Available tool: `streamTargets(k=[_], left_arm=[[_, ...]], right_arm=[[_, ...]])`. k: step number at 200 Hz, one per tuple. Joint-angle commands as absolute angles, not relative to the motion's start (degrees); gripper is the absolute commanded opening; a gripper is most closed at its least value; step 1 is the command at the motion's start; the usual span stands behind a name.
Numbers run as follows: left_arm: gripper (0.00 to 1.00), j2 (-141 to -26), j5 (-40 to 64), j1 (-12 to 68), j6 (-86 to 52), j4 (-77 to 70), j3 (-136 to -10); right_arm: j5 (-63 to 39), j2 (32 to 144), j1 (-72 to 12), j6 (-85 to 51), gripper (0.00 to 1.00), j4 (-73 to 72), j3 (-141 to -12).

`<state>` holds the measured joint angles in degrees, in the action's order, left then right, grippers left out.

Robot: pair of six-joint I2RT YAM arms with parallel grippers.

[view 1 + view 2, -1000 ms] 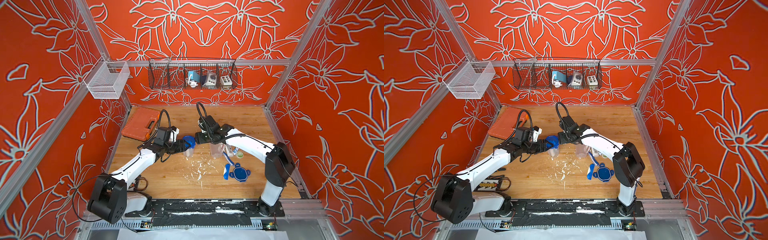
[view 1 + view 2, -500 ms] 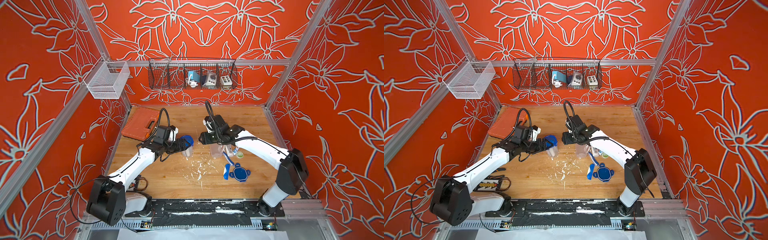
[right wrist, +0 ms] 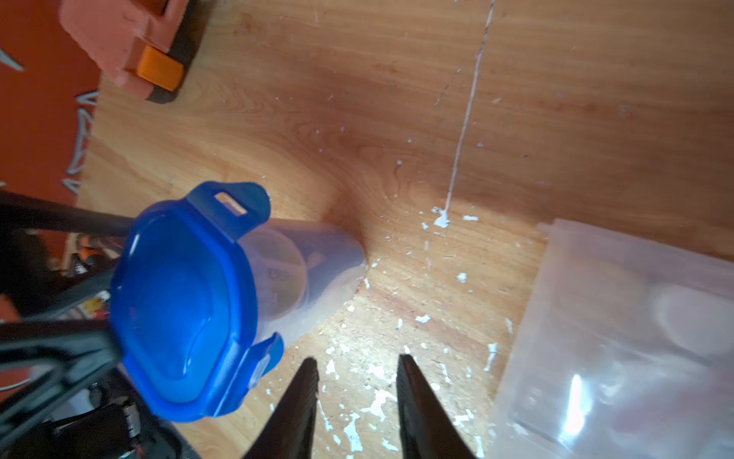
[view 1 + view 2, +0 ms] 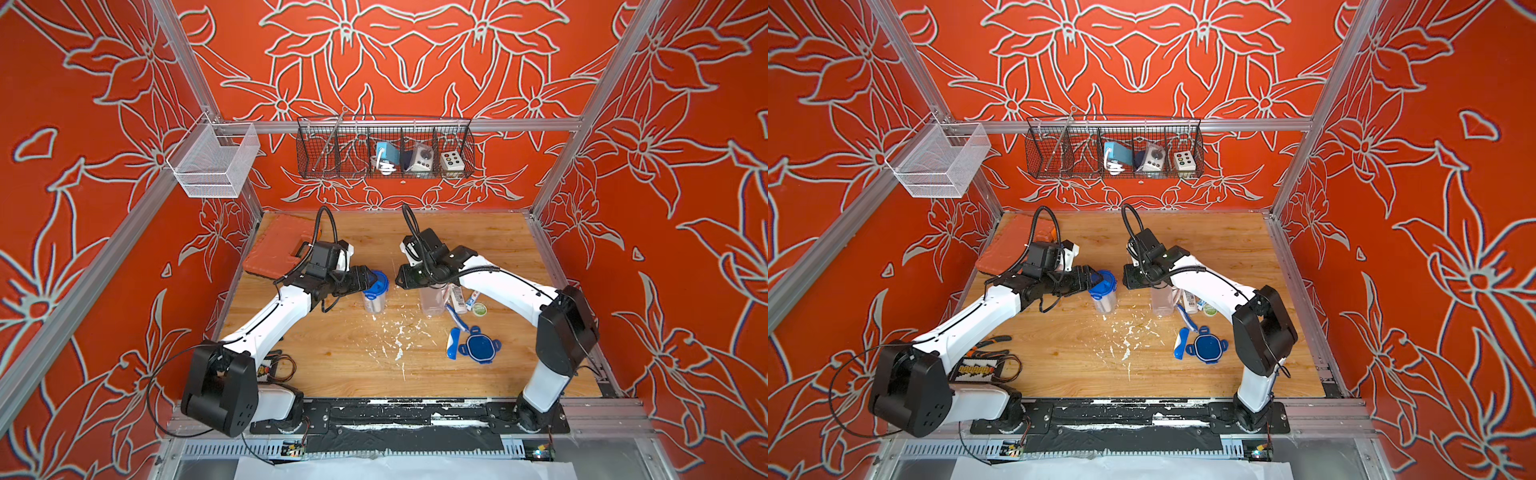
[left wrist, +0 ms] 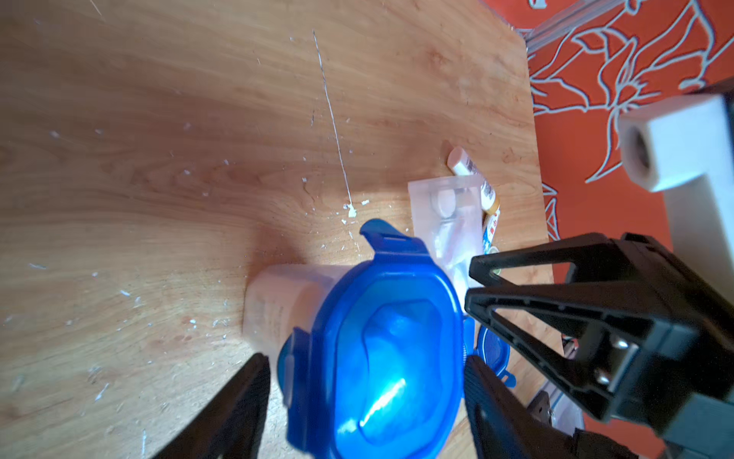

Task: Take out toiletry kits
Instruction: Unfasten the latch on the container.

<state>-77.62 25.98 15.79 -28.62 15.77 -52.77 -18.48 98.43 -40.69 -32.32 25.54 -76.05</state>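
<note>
My right gripper needs to come in level and pry the tab (image 3: 257, 368) up before the lid comes off, because the lid's near tab is hanging down along the jar's side (image 3: 296, 324).
A clear jar with a blue four-tab lid (image 4: 375, 286) (image 3: 186, 302) stands closed at mid-table, with something round showing dimly through its wall. My left gripper (image 5: 365, 359) (image 4: 368, 280) straddles that lid, one finger against it and a thin gap at the other. My right gripper (image 3: 358, 358) (image 4: 401, 280) hangs open and empty between this jar and a lidless clear jar (image 4: 432, 299) (image 5: 445, 214). Beside the lidless jar lie toiletry kit items: a white barcoded tube (image 4: 457, 297), toothpaste (image 4: 471, 300), a green-topped tin (image 4: 479, 309) and a toothbrush (image 4: 455, 318).
A loose blue lid (image 4: 478, 346) and a blue-white piece (image 4: 452, 343) lie nearer the front. An orange tool case (image 4: 278, 249) sits at the back left. Pliers and cables (image 4: 988, 361) lie front left. A black wire basket (image 4: 384, 149) and a white mesh basket (image 4: 214, 160) hang above.
My right gripper has drawn away from the closed jar's lid toward the lidless jar, and its jaws have narrowed. The left gripper has stayed at the lid.
</note>
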Motion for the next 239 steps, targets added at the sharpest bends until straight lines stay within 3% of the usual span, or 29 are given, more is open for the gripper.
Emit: streamTargets(k=[1,26,71,113,156,239], left_arm=[[0.72,-78.3,30.6,15.6,-29.3,12.6,-51.6],[0.71,-78.1,29.2,15.5,-29.2,13.0,-51.1],[0.68,-78.1,25.4,15.2,-28.4,15.1,-49.6],[0.67,-78.1,24.3,15.1,-28.0,15.8,-49.2],[0.66,-77.5,22.8,15.1,-28.3,16.5,-47.8],[0.62,-77.8,20.3,15.1,-30.4,16.2,-44.7]], right_arm=[[-31.8,92.7,-38.9,-42.2,0.32,4.4,-63.9],[-42.6,91.9,-37.1,-53.7,0.32,-18.3,-54.7],[-48.1,99.7,-34.7,-70.2,0.41,-46.8,-48.2],[-48.3,103.2,-34.8,-72.3,0.42,-49.7,-48.0],[-49.0,105.4,-34.8,-74.1,0.51,-52.4,-47.2],[-50.2,108.5,-35.3,-81.4,0.43,-63.8,-44.8]])
